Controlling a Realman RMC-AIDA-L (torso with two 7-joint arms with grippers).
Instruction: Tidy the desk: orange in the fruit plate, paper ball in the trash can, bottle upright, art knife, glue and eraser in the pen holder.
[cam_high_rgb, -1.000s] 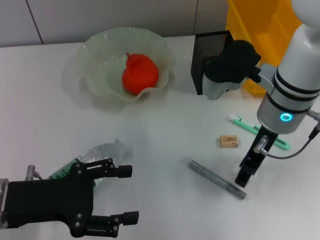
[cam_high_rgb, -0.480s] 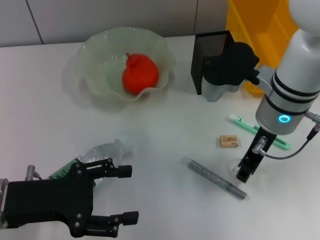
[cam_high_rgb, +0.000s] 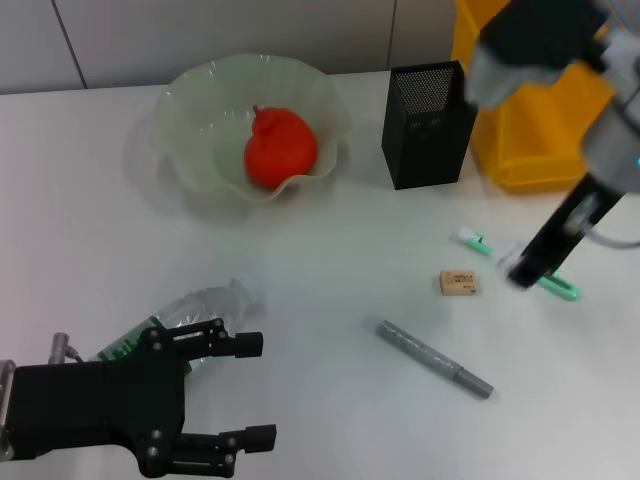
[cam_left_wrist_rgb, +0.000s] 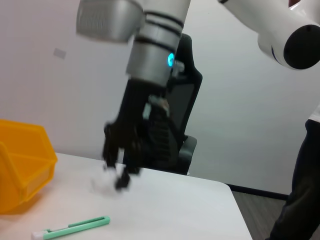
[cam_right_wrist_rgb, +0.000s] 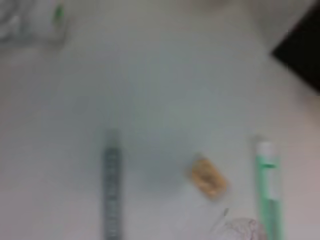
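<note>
The gripper's fingers hold the paper ball (cam_high_rgb: 511, 258) and the yellow trash can (cam_high_rgb: 548, 122) is open at the top, so the robot's right gripper keeps going over the trash can's rim and lets go inside.
The orange (cam_high_rgb: 281, 148) lies in the pale fruit plate (cam_high_rgb: 190, 110). Lying on its side, the clear bottle (cam_high_rgb: 195, 312) is below my open left gripper (cam_high_rgb: 260, 390) at the front left. My right gripper (cam_high_rgb: 518, 272) hangs over the green art knife (cam_high_rgb: 560, 288), shut on a small whitish paper ball (cam_left_wrist_rgb: 107, 175). The tan eraser (cam_high_rgb: 459, 283) and the grey marker (cam_high_rgb: 435, 360) rest on the table, as the right wrist view also shows: eraser (cam_right_wrist_rgb: 209, 176), marker, art knife (cam_right_wrist_rgb: 112, 185). The black mesh pen holder (cam_high_rgb: 428, 125) stands at the back.
A yellow bin (cam_high_rgb: 530, 140), the trash can, stands at the back right beside the pen holder. The white table (cam_high_rgb: 340, 260) runs between the fruit plate and the small items.
My right arm has risen and swung to the back right, from beside the marker to above the art knife. Its wrist no longer covers the pen holder. The left arm has stayed put.
</note>
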